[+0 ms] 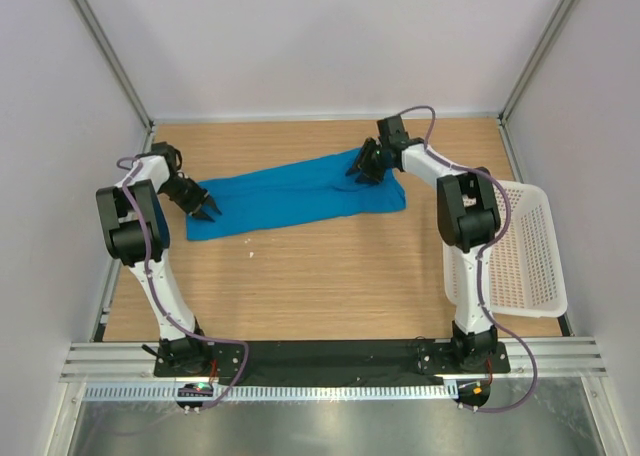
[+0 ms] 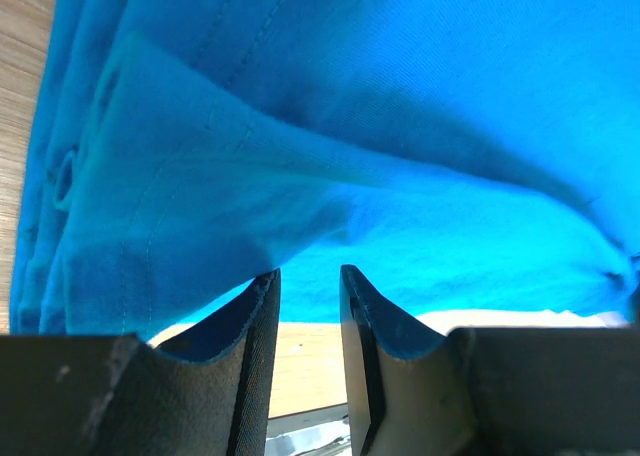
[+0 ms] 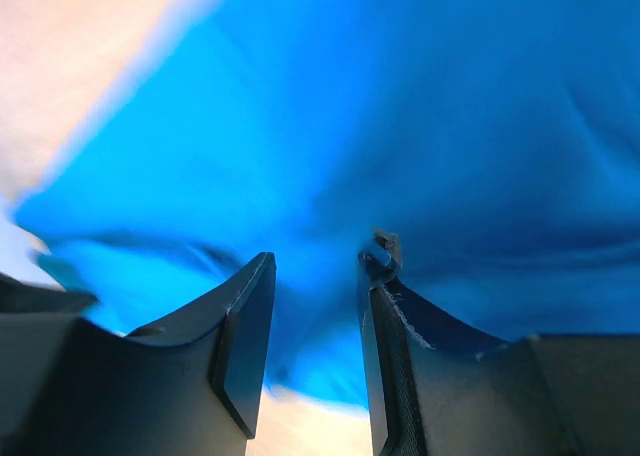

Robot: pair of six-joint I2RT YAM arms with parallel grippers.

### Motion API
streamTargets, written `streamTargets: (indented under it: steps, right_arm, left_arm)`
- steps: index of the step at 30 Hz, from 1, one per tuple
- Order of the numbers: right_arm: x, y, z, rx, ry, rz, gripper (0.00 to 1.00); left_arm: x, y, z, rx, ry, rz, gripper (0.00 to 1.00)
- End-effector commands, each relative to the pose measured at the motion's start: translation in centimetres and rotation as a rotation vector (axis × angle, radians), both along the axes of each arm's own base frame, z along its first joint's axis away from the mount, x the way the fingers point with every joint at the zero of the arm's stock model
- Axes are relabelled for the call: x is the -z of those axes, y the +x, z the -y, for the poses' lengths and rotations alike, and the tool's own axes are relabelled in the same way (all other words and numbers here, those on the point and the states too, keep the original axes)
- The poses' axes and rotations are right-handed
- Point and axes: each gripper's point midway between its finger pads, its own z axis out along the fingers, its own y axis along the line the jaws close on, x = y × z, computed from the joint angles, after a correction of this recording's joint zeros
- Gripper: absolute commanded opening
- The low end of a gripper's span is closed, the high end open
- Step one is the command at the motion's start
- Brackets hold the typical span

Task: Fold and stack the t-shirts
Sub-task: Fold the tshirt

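Note:
I should use my right gripper to pinch the blue t-shirt's rucked top layer (image 1: 344, 184) and pull it flat outward, toward the t-shirt's far long edge, because that layer still lies creased near the end (image 1: 398, 199) beside the basket.
One bright blue t-shirt (image 1: 300, 198) lies on the wooden table as a long folded strip, running from left to upper right. My left gripper (image 1: 207, 208) is at its left end, low over the cloth. In the left wrist view the jaws (image 2: 309, 272) stand a little apart with nothing between them, at the edge of the shirt (image 2: 400, 126). My right gripper (image 1: 365, 168) is at the strip's far right end. In the right wrist view its jaws (image 3: 318, 256) are apart, just above the blurred blue cloth (image 3: 420, 126), gripping nothing.
A white plastic lattice basket (image 1: 525, 246) stands tilted at the table's right edge beside the right arm. A small white speck (image 1: 250, 254) lies on the wood in front of the shirt. Grey walls close in the back and sides.

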Motion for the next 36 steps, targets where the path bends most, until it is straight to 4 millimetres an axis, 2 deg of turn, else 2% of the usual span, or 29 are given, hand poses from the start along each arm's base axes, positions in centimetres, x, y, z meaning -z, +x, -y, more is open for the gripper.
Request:
streamTargets:
  steps: [1,2,3,6,10,13,14,15,16,17,18,20,21,23,30,34,36]
  right_arm:
    - [-6.1,7.6,-1.4,0.03,0.065,0.245,0.45]
    - [-6.8,8.4,-1.8,0.026,0.077,0.263,0.45]
    - [-8.4,9.8,-2.2,0.028,0.095,0.305,0.45]
    - [-10.8,10.7,-2.3,0.038,0.117,0.355,0.46]
    - [-10.9,10.8,-1.6,0.045,0.109,0.352,0.47]
    - [-8.5,8.3,0.2,0.034,0.026,0.232,0.46]
    - [-9.4,7.4,0.5,0.03,0.019,0.232,0.46]
    - [-7.4,5.6,1.1,0.041,0.005,0.173,0.45]
    - [-7.1,4.8,1.2,0.059,0.012,0.158,0.45]
    - [-8.9,4.5,1.3,0.083,0.034,0.2,0.43]
    - [-6.7,2.9,1.8,0.106,0.03,0.148,0.43]
    - [-7.3,2.9,1.9,0.169,0.077,0.173,0.42]
    - [-6.9,2.0,2.1,0.185,0.085,0.167,0.41]
    - [-7.5,2.2,2.0,0.198,0.114,0.2,0.41]
    - [-6.3,1.3,1.9,0.21,0.127,0.148,0.41]
    - [-6.6,0.7,2.1,0.205,0.121,0.147,0.41]
    - [-5.9,-0.1,2.0,0.204,0.132,0.115,0.41]
  left_arm:
    - [-1.2,0.4,0.0,0.021,-0.003,0.03,0.31]
    - [-1.3,0.3,0.0,0.021,-0.005,0.031,0.31]
    - [-1.4,0.3,0.0,0.022,-0.005,0.033,0.31]
    - [-1.5,0.1,0.0,0.025,-0.002,0.038,0.31]
    - [-1.3,0.0,0.2,0.021,-0.017,0.036,0.31]
    - [-1.3,0.1,0.3,0.022,-0.021,0.037,0.31]
    - [-1.4,0.1,0.3,0.023,-0.02,0.041,0.31]
    - [-1.4,0.1,0.3,0.025,-0.021,0.043,0.31]
    - [-1.4,0.1,0.4,0.025,-0.023,0.043,0.31]
    - [-1.4,0.1,0.5,0.022,-0.034,0.045,0.31]
    - [-1.4,0.1,0.7,0.017,-0.039,0.045,0.31]
    - [-1.2,0.1,0.9,0.01,-0.053,0.046,0.31]
    - [-1.1,0.1,1.0,0.011,-0.056,0.047,0.31]
    - [-1.0,0.0,1.1,0.015,-0.056,0.045,0.31]
    - [-1.0,-0.5,1.2,0.021,-0.052,0.038,0.3]
    - [-1.0,-0.4,1.1,0.021,-0.05,0.039,0.3]
    - [-1.0,-0.4,1.1,0.022,-0.048,0.04,0.3]
